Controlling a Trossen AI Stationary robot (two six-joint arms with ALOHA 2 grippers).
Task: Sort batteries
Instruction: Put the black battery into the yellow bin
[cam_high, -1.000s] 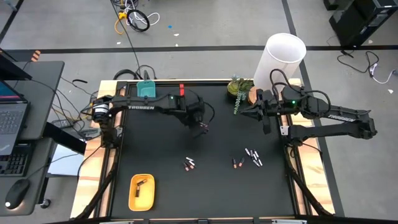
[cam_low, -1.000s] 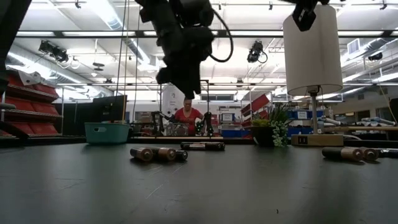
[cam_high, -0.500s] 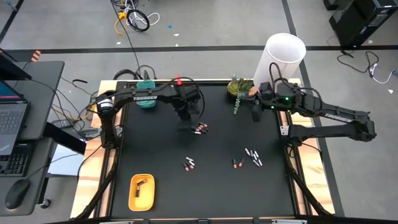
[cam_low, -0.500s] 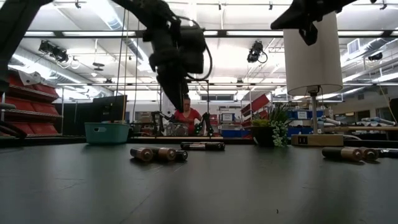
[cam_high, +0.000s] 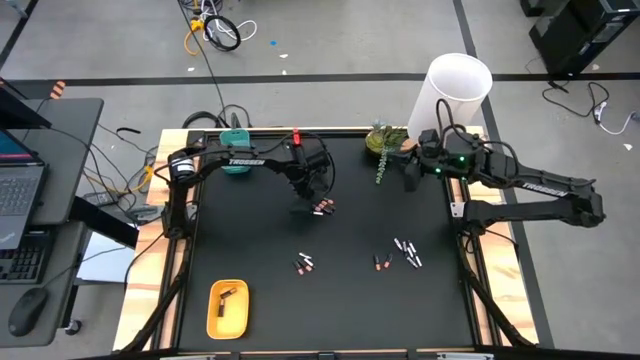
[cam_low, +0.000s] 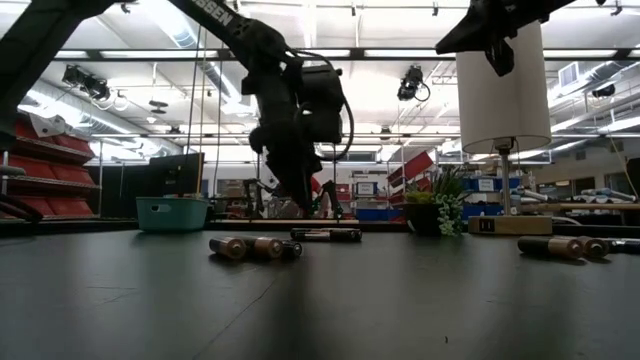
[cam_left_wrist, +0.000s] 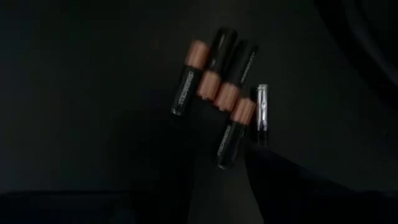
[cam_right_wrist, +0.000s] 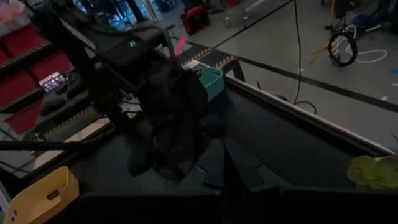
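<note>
The nearest orange-ended battery's dark end (cam_left_wrist: 230, 144) sticks out toward my left gripper's open fingers, so I should keep lowering them until they straddle it, then close them.
Several batteries lie in small groups on the black table: one group (cam_high: 322, 207) in the middle, one (cam_high: 306, 264) nearer, and others (cam_high: 407, 252) to the right. My left gripper (cam_high: 305, 203) hangs open just above the table beside the middle group, pointing steeply down. Its wrist view shows these dark, orange-ended batteries (cam_left_wrist: 214, 81) and one silvery one (cam_left_wrist: 262, 107) ahead of its fingers. My right gripper (cam_high: 410, 181) is shut and held high at the table's far right, holding nothing. The yellow tray (cam_high: 227, 308) holds two batteries. The teal tray (cam_high: 235, 160) is partly hidden by my left arm.
A white lamp shade (cam_high: 455, 95) and a small green plant (cam_high: 383, 145) stand at the far right corner. In the low view, batteries (cam_low: 250, 246) lie in a row in front of my left gripper (cam_low: 300, 195). A person shows far behind the table.
My left gripper has come down toward the middle group of batteries and has rolled about its own axis; the batteries have not moved. My right gripper has turned a little and shifted toward the table's left, then kept still.
</note>
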